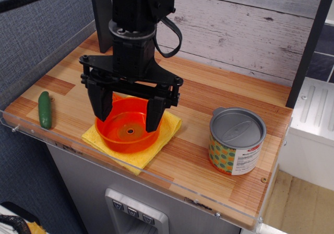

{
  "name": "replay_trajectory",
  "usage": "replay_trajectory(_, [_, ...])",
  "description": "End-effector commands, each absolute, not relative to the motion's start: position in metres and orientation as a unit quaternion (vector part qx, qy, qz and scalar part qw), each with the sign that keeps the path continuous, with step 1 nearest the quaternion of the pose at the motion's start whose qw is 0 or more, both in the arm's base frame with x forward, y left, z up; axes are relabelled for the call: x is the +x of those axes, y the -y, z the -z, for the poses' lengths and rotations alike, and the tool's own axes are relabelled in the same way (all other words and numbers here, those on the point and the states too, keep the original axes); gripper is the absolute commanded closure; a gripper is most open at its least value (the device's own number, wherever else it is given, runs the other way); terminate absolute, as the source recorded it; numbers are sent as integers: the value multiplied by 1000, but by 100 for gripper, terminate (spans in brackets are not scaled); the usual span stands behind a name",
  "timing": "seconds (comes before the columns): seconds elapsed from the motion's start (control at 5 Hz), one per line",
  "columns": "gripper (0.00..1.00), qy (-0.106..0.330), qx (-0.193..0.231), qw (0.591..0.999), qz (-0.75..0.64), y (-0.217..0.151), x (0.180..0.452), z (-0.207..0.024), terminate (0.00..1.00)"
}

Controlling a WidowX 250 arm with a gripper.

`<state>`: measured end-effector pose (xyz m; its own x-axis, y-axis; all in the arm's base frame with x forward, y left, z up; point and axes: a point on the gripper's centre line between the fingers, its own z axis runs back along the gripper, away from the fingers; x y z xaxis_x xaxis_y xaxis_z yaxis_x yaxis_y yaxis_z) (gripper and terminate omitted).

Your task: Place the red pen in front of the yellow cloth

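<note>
The yellow cloth's corners (138, 168) are spread out flat past the pan. I expect the cloth (168, 132) to stay behind, still flat, when I take the pan away.
The red pen is a small round orange-red toy pan (128, 132) with a dark spot at its centre. It sits on the flat yellow cloth (166, 131) near the front of the wooden table. Its handle is hidden behind the gripper. My black gripper (127, 114) hangs right over the pan, jaws spread wide. One finger (102, 105) stands at the pan's left rim and the other reaches down inside its right side. I cannot tell whether they touch it.
A green pickle-shaped thing (45, 109) lies near the table's left front edge. A grey-lidded patterned can (236, 140) stands at the right front. A clear plastic lip (156, 179) runs along the front edge. A plank wall stands behind.
</note>
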<state>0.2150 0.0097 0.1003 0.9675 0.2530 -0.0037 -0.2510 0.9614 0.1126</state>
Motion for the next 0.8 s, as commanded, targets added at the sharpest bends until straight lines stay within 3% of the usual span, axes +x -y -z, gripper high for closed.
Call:
replay_trajectory(0.0, [0, -9, 56, 990, -127, -10, 215, -100, 0])
replay_trajectory(0.6, [0, -10, 46, 981, -186, -65, 224, -77, 0])
